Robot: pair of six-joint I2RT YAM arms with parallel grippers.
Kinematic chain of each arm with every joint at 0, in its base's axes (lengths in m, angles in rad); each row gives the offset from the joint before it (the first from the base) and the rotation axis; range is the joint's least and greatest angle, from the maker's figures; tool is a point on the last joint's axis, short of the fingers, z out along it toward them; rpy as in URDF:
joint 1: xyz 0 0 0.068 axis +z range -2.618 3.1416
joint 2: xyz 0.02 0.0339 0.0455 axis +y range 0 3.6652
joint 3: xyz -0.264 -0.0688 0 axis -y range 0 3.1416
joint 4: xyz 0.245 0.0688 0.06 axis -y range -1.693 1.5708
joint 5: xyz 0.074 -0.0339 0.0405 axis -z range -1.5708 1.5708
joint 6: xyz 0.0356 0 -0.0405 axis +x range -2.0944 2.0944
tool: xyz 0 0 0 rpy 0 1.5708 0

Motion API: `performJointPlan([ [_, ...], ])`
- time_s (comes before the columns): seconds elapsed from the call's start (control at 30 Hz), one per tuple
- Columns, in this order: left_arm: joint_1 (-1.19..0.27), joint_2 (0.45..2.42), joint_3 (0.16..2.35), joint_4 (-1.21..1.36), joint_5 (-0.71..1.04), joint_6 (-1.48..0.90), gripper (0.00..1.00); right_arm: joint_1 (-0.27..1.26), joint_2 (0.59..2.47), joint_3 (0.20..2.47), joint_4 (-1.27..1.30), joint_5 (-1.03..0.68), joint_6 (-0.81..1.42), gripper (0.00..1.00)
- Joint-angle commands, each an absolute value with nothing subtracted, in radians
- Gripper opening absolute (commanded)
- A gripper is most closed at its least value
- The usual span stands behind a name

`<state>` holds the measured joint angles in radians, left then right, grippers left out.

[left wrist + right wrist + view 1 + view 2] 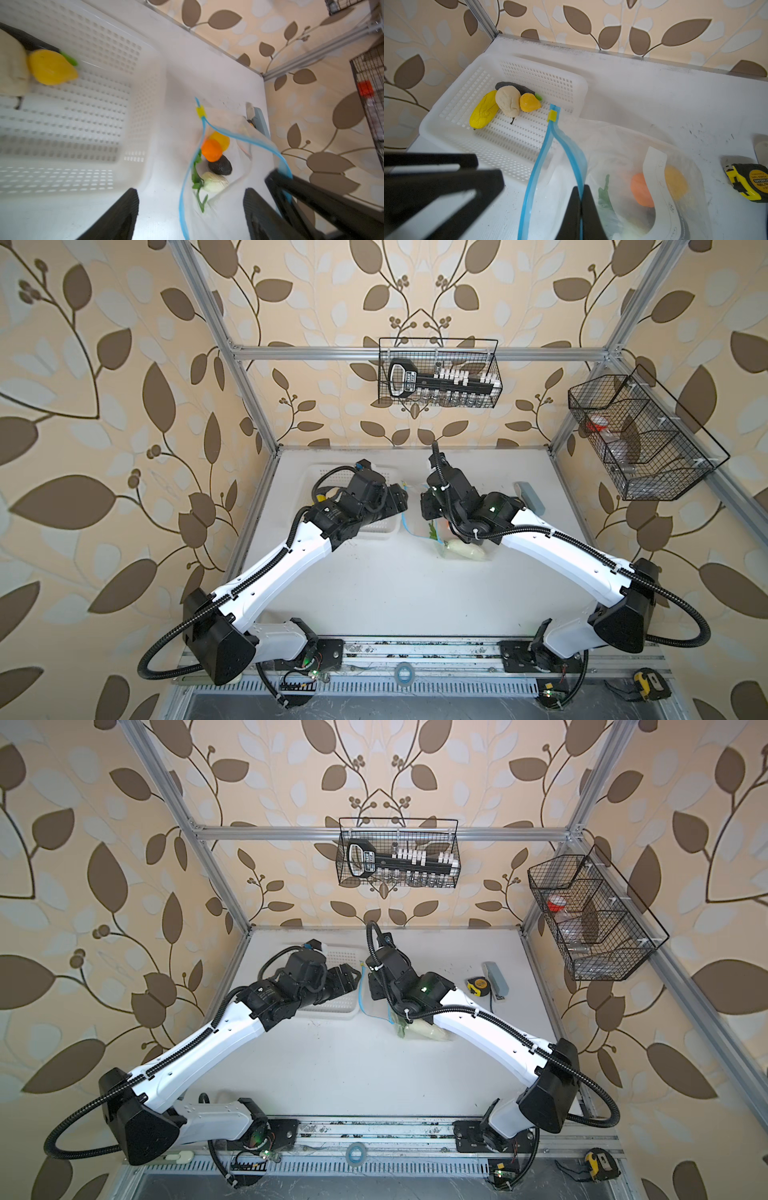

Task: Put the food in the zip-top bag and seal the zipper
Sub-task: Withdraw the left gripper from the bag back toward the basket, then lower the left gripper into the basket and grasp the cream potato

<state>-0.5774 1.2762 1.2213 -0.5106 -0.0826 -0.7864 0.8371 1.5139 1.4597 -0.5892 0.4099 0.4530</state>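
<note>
The robot's left gripper should keep moving with open fingers to the cream potato's top [508, 93], which lies uncovered in the white basket, until they reach around the cream potato's sides [508, 104].
The clear zip-top bag [623, 145] lies right of the white basket [452, 116] with its mouth spread. My right gripper [581, 191] is shut on the upper blue zipper [571, 149] edge and lifts it. The yellow slider [552, 116] sits at the far end. Inside the bag are an orange [211, 150], a yellow fruit [222, 139], a dark piece [220, 166], a pale piece [215, 181] and a green leaf [197, 178]. My left gripper [190, 193] hangs open and empty over the bag's mouth. The basket holds a long yellow fruit, the cream potato, a round yellow fruit [529, 102] and eggplant [512, 85].
A yellow tape measure [478, 984] and a grey block [496, 977] lie behind the right arm. Two black wire baskets [438, 373] [636, 435] hang on the walls. The white basket [386, 533] sits under the left arm.
</note>
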Motion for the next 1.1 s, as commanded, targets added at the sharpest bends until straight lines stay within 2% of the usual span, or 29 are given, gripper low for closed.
performJointPlan([
  [0.0,-0.474,1.288,1.244,-0.626,-0.144,-0.744,0.81,0.834,1.493,1.443,-0.564,0.395,0.459,0.0],
  [0.23,-0.302,1.375,1.257,-0.657,-0.174,-0.723,0.81,0.831,1.494,1.434,-0.552,0.384,0.456,0.0],
  [0.6,-0.126,1.613,1.351,-0.701,-0.163,-0.684,0.81,0.831,1.49,1.411,-0.527,0.364,0.457,0.0],
  [0.87,-0.065,1.807,1.49,-0.793,-0.158,-0.642,0.8,0.831,1.514,1.446,-0.526,0.351,0.445,0.0],
  [1.07,-0.063,1.876,1.545,-0.768,-0.122,-0.568,0.8,0.83,1.517,1.459,-0.533,0.357,0.439,0.0],
])
